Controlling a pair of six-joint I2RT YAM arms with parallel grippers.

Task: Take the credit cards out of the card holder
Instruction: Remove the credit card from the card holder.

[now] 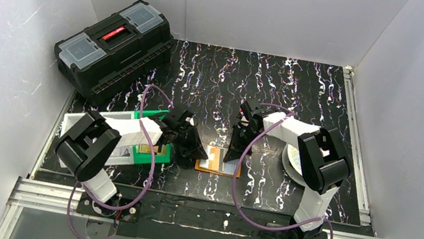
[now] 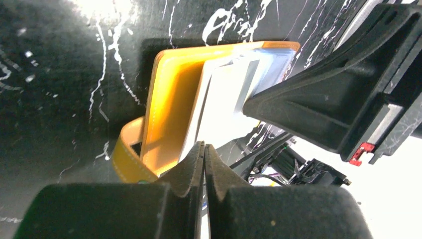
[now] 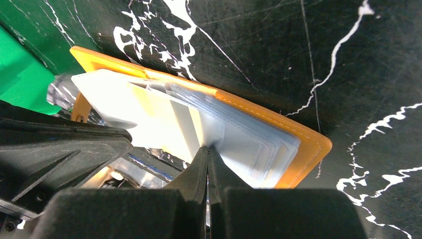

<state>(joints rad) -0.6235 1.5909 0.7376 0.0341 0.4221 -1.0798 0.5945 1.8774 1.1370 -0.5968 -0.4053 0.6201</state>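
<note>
The yellow card (image 3: 145, 105) is beyond my left gripper, which is at the pale leaf's edge (image 2: 197, 130). Next, I open the gripper, pinch the card and slide the card out.
The orange card holder (image 1: 218, 169) lies open on the black marbled table between both arms, its silvery-clear pockets fanned out. It also shows in the left wrist view (image 2: 171, 99) and the right wrist view (image 3: 304, 144). My left gripper (image 1: 202, 154) (image 2: 204, 147) is shut, its tips at the holder's left half. My right gripper (image 1: 231, 157) (image 3: 208, 148) is shut, its tips pinching the edge of a pale pocket leaf (image 3: 185, 119) that stands up from the fan. No credit card shows clearly; a pale yellow strip (image 3: 161, 107) shows inside the pockets.
A green bin (image 1: 147, 155) and a white tray (image 1: 87, 119) sit left of the holder. A black toolbox (image 1: 113, 46) stands at the back left. A round white disc (image 1: 290, 159) lies under the right arm. White walls enclose the table.
</note>
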